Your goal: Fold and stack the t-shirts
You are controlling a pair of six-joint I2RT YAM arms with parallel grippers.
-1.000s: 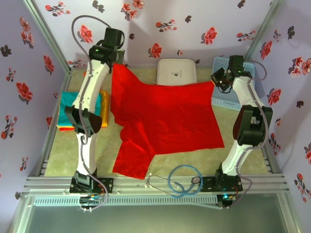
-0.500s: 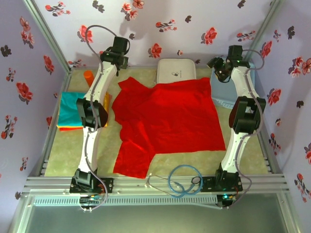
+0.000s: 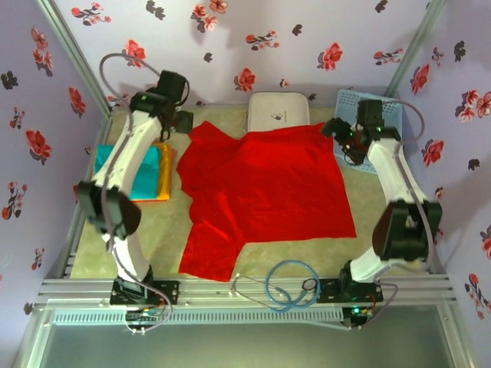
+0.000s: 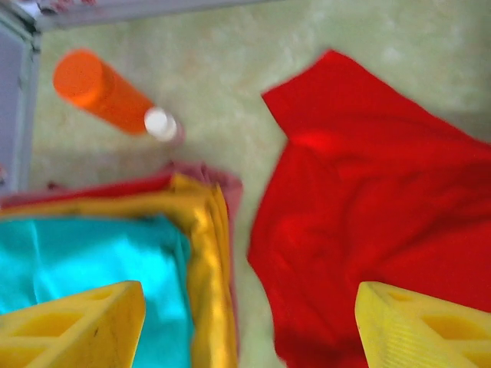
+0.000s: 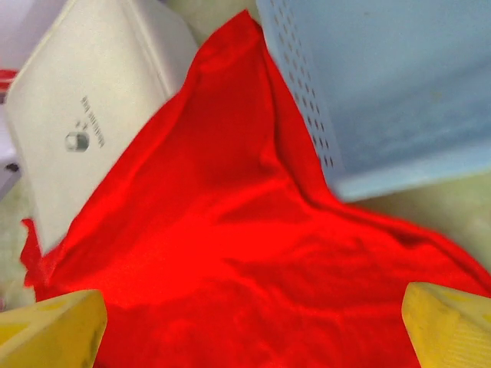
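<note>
I should keep moving my left gripper toward the sleeve's outer corner [image 3: 182,270] and close it there, as the red t-shirt's near sleeve [image 3: 211,251] lies flat and clear of the stack.
A large bright red t-shirt [image 3: 265,188] lies spread flat over the middle of the table, one sleeve pointing to the near left. Its far edge laps onto the white case. My left gripper [image 3: 179,120] hovers open above the shirt's far left corner, and its yellow fingers [image 4: 73,322] straddle the gap between the red cloth [image 4: 376,222] and the folded pile. My right gripper [image 3: 342,138] hangs open over the far right corner, red cloth [image 5: 253,261] below its jaws. Folded teal [image 3: 138,170] and yellow [image 4: 203,253] t-shirts are stacked at the left.
A white rounded case [image 3: 278,111] sits at the back centre, partly under the red cloth. The light blue lattice basket [image 3: 400,107] stands at the back right. An orange bottle [image 4: 103,98] lies behind the stack. A blue stethoscope [image 3: 288,284] rests by the near rail.
Both grippers went from shut to open and let go of the red shirt's far corners. The raised left corner dropped flat. The left arm swung left, the right arm came nearer.
</note>
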